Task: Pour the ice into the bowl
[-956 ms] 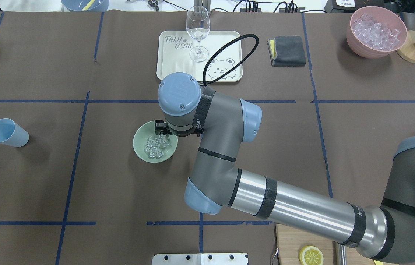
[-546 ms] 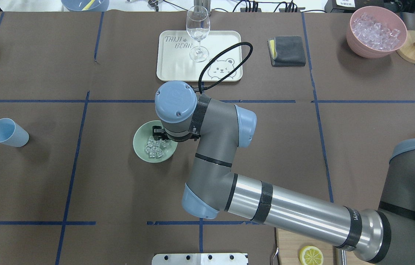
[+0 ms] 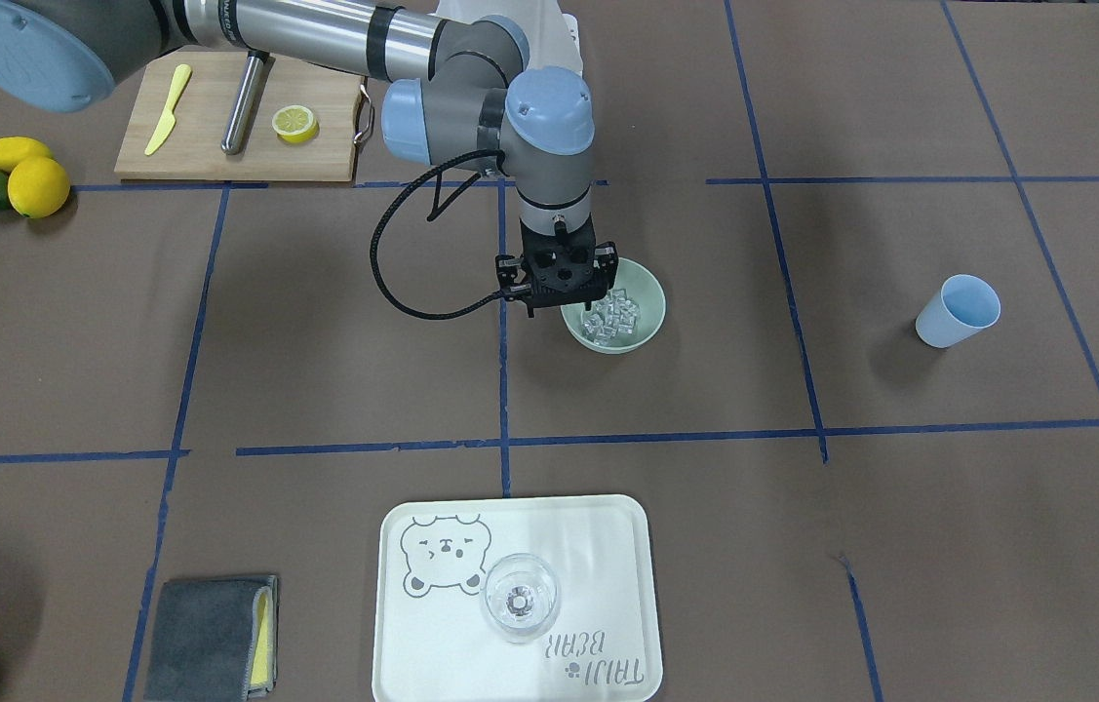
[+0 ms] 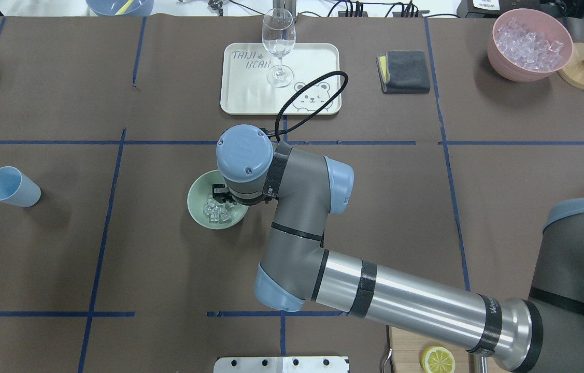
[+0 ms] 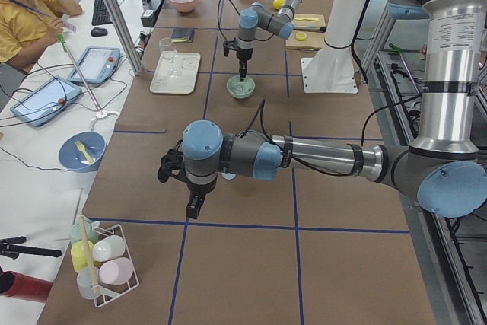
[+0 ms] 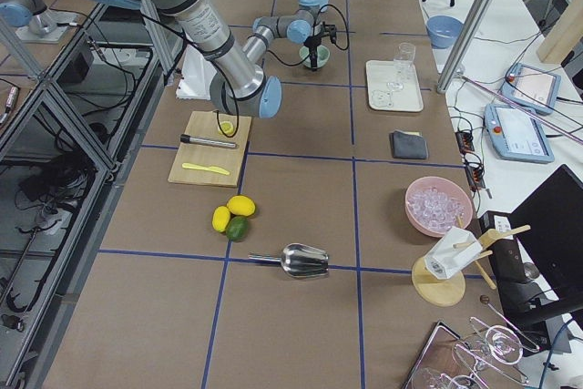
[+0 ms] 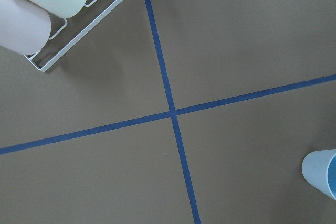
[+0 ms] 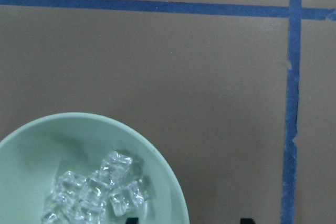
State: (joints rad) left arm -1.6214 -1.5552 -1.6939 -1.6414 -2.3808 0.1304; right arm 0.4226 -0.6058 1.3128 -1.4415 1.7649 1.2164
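Observation:
The clear ice cubes (image 3: 611, 316) sit close together well below the bowl's rim (image 3: 662, 291), so they should come along and stay in place when the robot lifts the pale green bowl.
The pale green bowl (image 4: 196, 204) sits mid-table with a pile of clear ice cubes (image 4: 217, 210) in it. It also shows in the front view (image 3: 648, 295) and the right wrist view (image 8: 31, 145), with the ice (image 8: 94, 192) inside. My right gripper (image 3: 564, 297) points down over the bowl's edge. It is open and empty: its fingertips (image 8: 131, 220) stand on either side of the rim. The empty light blue cup (image 4: 12, 186) stands far left. My left gripper (image 5: 194, 205) hovers near the cup (image 7: 321, 174); I cannot tell whether it is open or shut.
A cream tray (image 4: 240, 98) with a wine glass (image 4: 279, 46) lies behind the bowl. A grey cloth (image 4: 403, 71) and a pink bowl of ice (image 4: 499, 57) are at the back right. A cutting board (image 3: 217, 156) holds a lemon half. A cup rack (image 7: 79, 30) is near the left wrist.
My right wrist has come down lower over the bowl, and its cable loop has followed. The bowl, the ice and the cup have not moved.

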